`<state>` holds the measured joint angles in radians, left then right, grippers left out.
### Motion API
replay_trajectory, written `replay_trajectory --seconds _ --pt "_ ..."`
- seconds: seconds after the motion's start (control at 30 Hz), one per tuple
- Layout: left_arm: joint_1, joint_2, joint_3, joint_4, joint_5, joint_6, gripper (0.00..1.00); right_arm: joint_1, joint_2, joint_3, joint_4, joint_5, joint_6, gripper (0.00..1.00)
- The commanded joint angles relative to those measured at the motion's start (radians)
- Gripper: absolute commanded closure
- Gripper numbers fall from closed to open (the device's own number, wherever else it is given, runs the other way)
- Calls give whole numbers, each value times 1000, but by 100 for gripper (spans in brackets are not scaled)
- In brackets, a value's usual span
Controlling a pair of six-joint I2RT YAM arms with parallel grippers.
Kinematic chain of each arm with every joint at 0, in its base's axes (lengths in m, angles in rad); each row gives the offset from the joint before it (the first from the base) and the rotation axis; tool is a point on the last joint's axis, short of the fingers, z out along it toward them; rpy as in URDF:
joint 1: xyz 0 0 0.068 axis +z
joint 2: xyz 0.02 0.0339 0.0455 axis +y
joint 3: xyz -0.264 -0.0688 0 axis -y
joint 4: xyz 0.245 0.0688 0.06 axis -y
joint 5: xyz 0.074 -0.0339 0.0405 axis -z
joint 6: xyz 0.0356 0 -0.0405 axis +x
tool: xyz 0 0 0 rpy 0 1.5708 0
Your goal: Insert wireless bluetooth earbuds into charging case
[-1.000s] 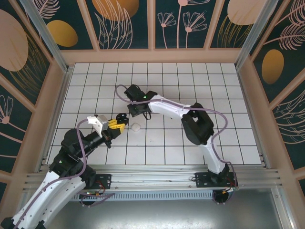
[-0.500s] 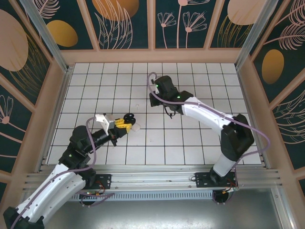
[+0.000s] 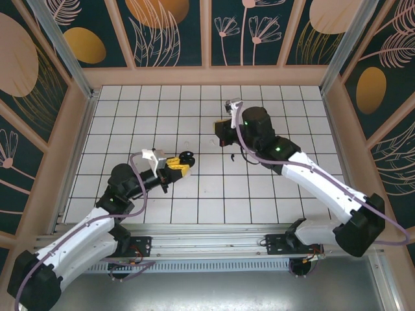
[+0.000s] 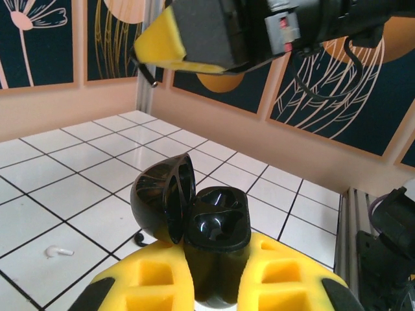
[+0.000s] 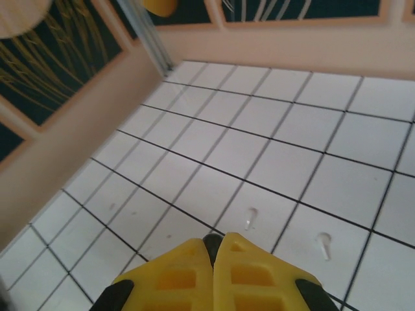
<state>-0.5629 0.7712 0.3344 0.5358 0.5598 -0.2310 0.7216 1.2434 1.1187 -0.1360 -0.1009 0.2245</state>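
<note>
The charging case (image 3: 187, 158) is open and its empty sockets (image 4: 218, 210) face up. My right gripper keeps carrying the black earbud over until it sits in a socket.
My left gripper (image 3: 180, 164) (image 4: 217, 259) is shut on the black charging case (image 4: 217, 223) (image 3: 187, 156), gripping its body low between the yellow fingers. The lid (image 4: 162, 201) hangs open to the left and both sockets look empty. My right gripper (image 3: 223, 133) (image 5: 216, 243) hovers over the tiles further back and to the right, shut on a small black earbud (image 5: 213, 241) that peeks out at the fingertips. Two white earbuds (image 5: 249, 218) (image 5: 324, 243) lie on the floor ahead of it. One white earbud (image 4: 57, 251) lies left of the case.
A small black curved piece (image 4: 138, 241) lies on the tile just behind the open lid. The right arm's wrist (image 4: 214, 32) hangs above the case in the left wrist view. Wooden walls (image 3: 207, 76) ring the white tiled floor (image 3: 292, 194).
The right arm has swung up from low over the tiles to the right and back. The left gripper has carried the case a little forward and right.
</note>
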Motion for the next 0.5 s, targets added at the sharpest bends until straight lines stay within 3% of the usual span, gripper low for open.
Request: replay_trajectory --seconds 0.0,0.23,0.47 --pt "-3 27 5 122 44 -35 100 1 -47 -44 112 -123 -29 94" --pt "-2 80 13 176 43 -22 100 24 -55 -76 258 -309 -43 94" --pt "-3 132 -6 296 27 -68 100 63 -26 -73 331 -387 -54 93"
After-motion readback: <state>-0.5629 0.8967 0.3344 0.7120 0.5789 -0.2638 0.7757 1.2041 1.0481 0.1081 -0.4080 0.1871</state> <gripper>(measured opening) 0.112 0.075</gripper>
